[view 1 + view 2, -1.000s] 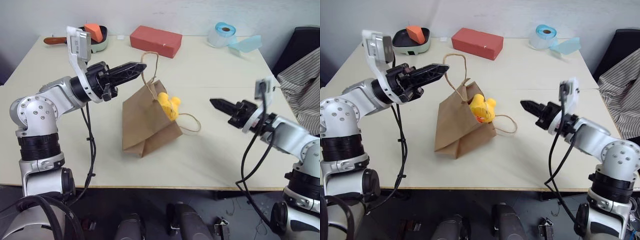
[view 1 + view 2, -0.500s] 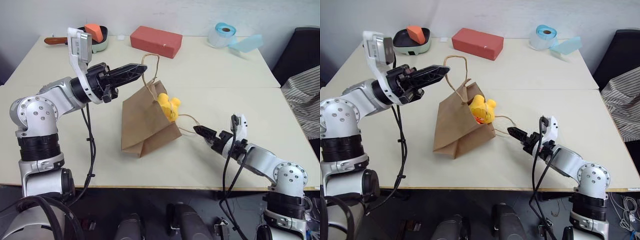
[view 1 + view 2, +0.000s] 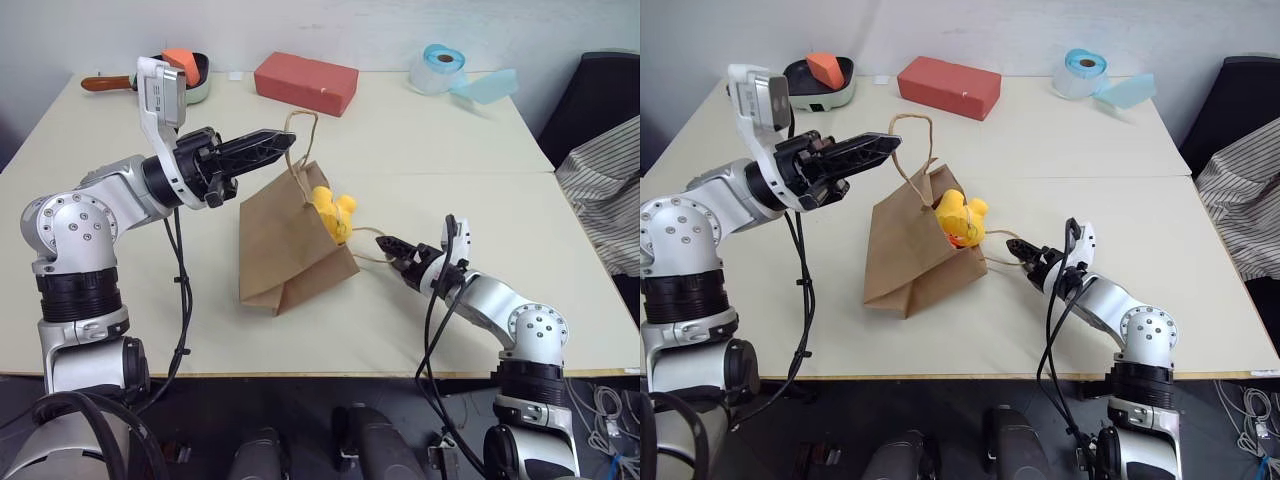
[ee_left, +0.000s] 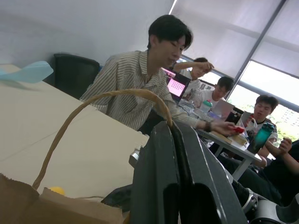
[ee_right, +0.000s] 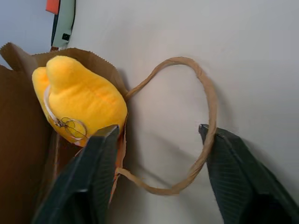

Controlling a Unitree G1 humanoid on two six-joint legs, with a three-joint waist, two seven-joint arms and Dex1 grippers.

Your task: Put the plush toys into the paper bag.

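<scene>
Next, I lift the bag's lower handle [image 3: 371, 230] with my right gripper to stand the bag upright, because my left gripper holds up only the bag's upper handle and this tips the bag's opening [image 3: 332, 212] over.
The brown paper bag [image 3: 280, 240] leans on the table with its mouth turned toward my right side. A fluffy yellow plush toy [image 3: 333, 210] with a metal ring [image 5: 74, 127] sits in that mouth, half sticking out. My left gripper [image 3: 288, 138] is shut on the bag's upper handle [image 3: 302, 125] and holds it up off the table. The lower handle [image 5: 205, 93] lies as a loop on the table. My right gripper [image 5: 158, 129] is open just above the table, its fingers either side of that loop, close to the plush toy.
At the back of the table are a red block [image 3: 305, 80], a green pan with a brown handle [image 3: 195, 88] holding an orange wedge [image 3: 181, 62], a blue tape roll [image 3: 440, 65] and a pale blue piece [image 3: 485, 87]. A person's striped sleeve [image 3: 600, 190] is at the right edge.
My right gripper has dropped and moved left from mid-air to the bag's lower handle, and its fingers have gone from shut to open. The left gripper still holds the upper handle.
</scene>
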